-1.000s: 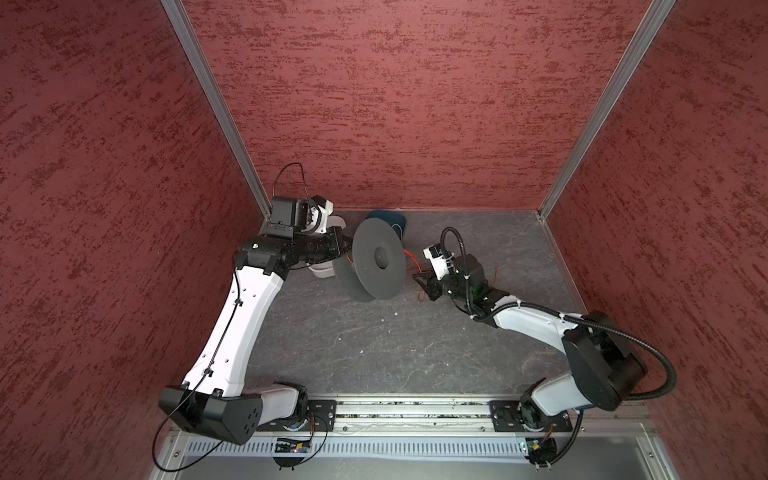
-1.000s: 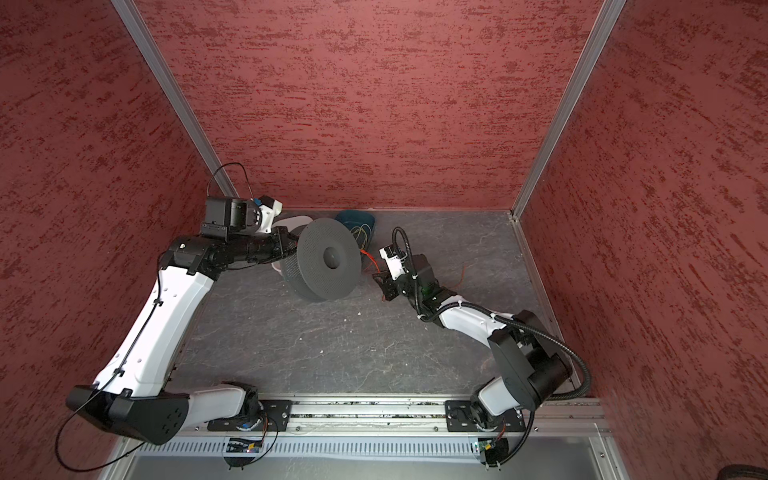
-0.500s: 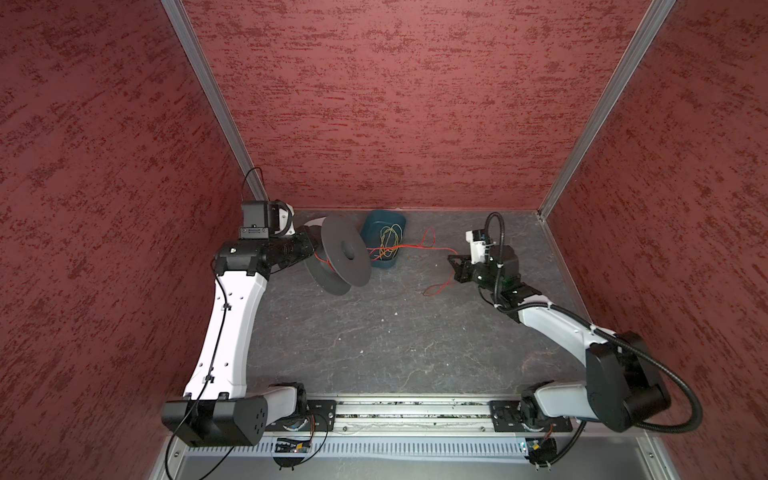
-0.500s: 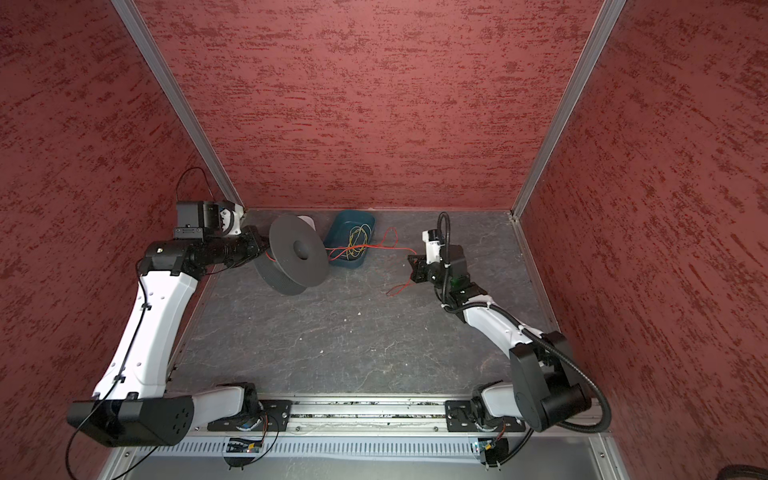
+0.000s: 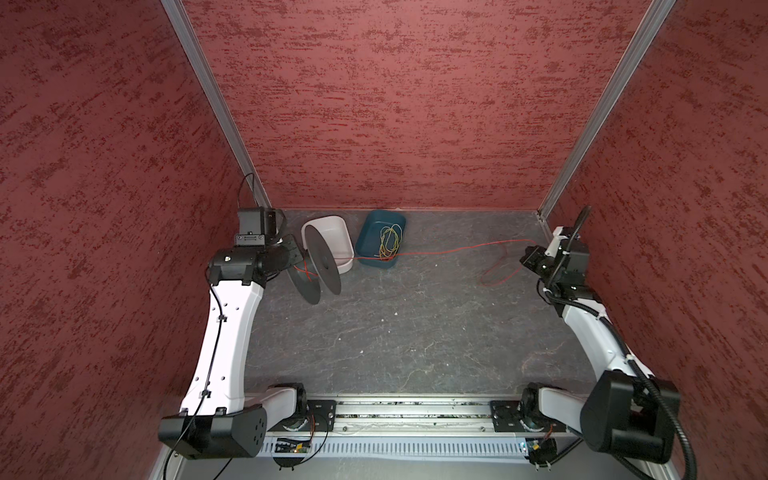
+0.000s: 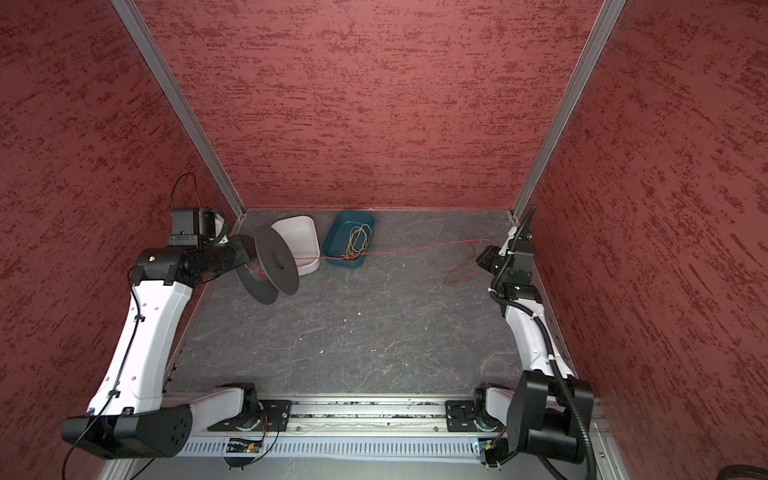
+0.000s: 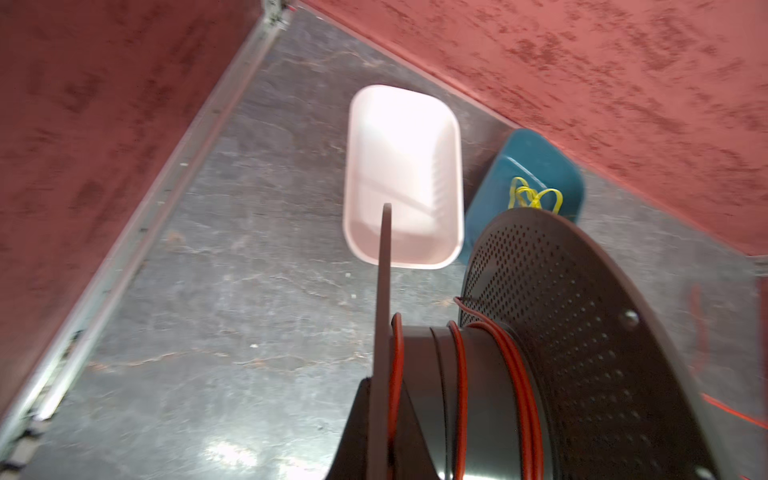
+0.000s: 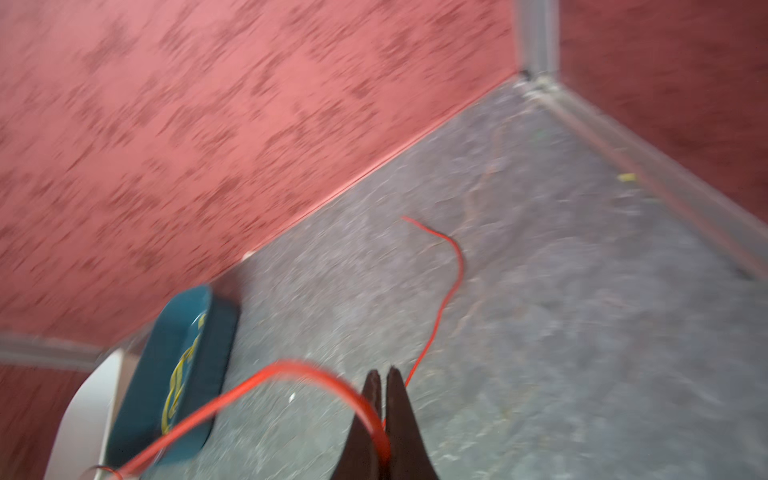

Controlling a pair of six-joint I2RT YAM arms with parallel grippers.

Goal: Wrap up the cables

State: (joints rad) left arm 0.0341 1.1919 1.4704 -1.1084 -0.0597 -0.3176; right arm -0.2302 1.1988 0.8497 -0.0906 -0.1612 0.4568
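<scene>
My left gripper should bring the spool inward for a hold nearer the spool, since the red cable (image 5: 452, 251) runs almost straight to my right gripper at the side wall.
A black spool (image 5: 320, 266) (image 6: 276, 266) hangs tilted above the floor at the back left. My left gripper (image 5: 293, 257) (image 7: 384, 399) is shut on its nearer flange. A few turns of the red cable (image 7: 461, 374) lie on the hub. From there the cable (image 5: 449, 250) (image 6: 415, 248) runs nearly straight over the blue tray's corner to my right gripper (image 5: 527, 259) (image 6: 482, 259) (image 8: 383, 382), by the right wall. That gripper is shut on the cable (image 8: 266, 376). The cable's loose tail (image 5: 498, 274) loops on the floor below it.
A white tray (image 5: 328, 226) and a blue tray (image 5: 370, 245) sit at the back, just behind the spool. Thin yellow-green wires (image 5: 390, 241) lie coiled in the blue tray. Red walls close in on three sides, and both arms are near them.
The arms have drawn apart. The left carried the spool back and to the left. The right swung from beside the spool to the right wall, pulling the cable out straight.
</scene>
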